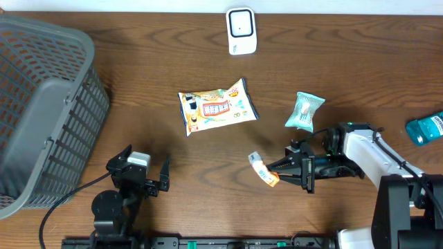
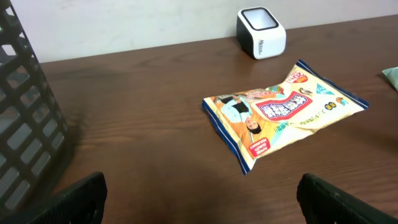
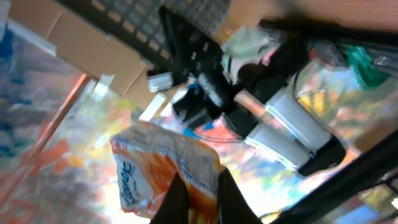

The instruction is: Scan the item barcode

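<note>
Next, I turn the packet point(image 1: 262, 169) around and bring it to the scanner's window point(image 1: 241, 23), since my right gripper points it toward my left gripper, away from the barcode scanner.
The item, a small orange-and-white packet point(image 1: 261, 168), hangs well above the table with my right gripper point(image 1: 275, 171) shut on it. Up close, the packet point(image 3: 163, 167) sticks out past the two dark fingers point(image 3: 176, 200), which pinch its lower edge; the right gripper point(image 3: 198, 200) is tilted so the room shows behind it. The white barcode scanner point(image 1: 241, 31) stands at the far edge, well away from the packet. My left gripper point(image 1: 142, 166) rests open near the front left, with nothing between its jaws point(image 2: 211, 205). The scanner point(image 2: 261, 31) also shows in the left wrist view.
A yellow snack bag point(image 1: 217, 106) lies mid-table, also seen as the snack bag point(image 2: 283, 112) ahead of the left gripper. A teal packet point(image 1: 304, 111) lies right of it, and a blue item point(image 1: 426, 128) at the right edge. A grey basket point(image 1: 41, 111) fills the left side.
</note>
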You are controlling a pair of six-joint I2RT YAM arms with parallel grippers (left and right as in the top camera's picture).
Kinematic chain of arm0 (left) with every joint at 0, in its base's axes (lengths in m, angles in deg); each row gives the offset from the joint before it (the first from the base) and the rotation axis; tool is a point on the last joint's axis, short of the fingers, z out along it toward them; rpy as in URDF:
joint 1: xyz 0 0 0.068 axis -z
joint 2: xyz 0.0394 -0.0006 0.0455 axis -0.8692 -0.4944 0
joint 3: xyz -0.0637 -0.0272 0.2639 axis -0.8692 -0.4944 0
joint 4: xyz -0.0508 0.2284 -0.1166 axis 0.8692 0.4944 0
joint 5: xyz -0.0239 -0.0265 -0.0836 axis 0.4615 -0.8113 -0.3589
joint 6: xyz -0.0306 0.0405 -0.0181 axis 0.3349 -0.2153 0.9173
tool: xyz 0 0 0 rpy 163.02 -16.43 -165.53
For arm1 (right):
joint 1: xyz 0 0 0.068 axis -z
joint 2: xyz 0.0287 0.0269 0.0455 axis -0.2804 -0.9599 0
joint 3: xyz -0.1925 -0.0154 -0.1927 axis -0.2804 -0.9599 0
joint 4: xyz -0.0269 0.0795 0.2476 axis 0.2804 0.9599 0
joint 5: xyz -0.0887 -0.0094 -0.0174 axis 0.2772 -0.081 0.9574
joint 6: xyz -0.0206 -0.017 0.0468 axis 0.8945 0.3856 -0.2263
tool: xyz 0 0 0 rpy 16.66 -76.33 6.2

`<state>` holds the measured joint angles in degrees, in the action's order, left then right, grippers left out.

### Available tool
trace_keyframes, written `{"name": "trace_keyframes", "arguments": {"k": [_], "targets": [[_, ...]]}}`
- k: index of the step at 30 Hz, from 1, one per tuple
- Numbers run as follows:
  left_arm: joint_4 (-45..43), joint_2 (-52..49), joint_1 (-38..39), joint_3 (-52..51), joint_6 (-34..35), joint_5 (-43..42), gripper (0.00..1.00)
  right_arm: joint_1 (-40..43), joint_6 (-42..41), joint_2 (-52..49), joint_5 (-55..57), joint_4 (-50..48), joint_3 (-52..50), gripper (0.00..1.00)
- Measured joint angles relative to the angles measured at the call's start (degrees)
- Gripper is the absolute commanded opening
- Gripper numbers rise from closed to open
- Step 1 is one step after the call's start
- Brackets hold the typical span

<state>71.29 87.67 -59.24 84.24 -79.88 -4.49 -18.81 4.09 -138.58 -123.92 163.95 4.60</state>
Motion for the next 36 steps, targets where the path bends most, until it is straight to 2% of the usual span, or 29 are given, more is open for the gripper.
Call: {"name": "trace_keyframes", "arguments": {"k": [1,4,13,16,20,22,25,29,36], "targets": [[0.0,0.0,0.0,0.0,0.0,0.0,0.98,-0.02,0.61,0.04,-0.22,0.98,0.07,0.01],[0.0,0.0,0.0,0.0,0.0,0.0,0.98,-0.02,11.02,2.58,-1.33,8.96,0.87,0.01],[-0.02,0.0,0.0,0.0,0.0,0.0,0.98,0.0,21.44,21.62,-1.88,8.98,3.72,0.02],[0.0,0.0,0.0,0.0,0.0,0.0,0.98,0.04,25.14,27.69,-0.28,2.93,4.0,0.01],[0.0,0.0,0.0,0.0,0.0,0.0,0.98,0.66,26.62,31.63,5.77,-14.4,4.07,0.02],[0.0,0.0,0.0,0.0,0.0,0.0,0.98,0.72,23.54,32.26,11.3,-24.37,4.13,0.02],[0.0,0.0,0.0,0.0,0.0,0.02,0.98,0.37,12.33,32.09,24.87,-38.03,4.17,0.02],[0.0,0.0,0.0,0.0,0.0,0.0,0.98,-2.82,-1.38,31.08,43.82,-51.47,4.17,0.01],[0.0,0.0,0.0,0.0,0.0,0.0,0.98,-10.91,-9.57,26.12,61.35,-72.78,4.24,0.01]]}}
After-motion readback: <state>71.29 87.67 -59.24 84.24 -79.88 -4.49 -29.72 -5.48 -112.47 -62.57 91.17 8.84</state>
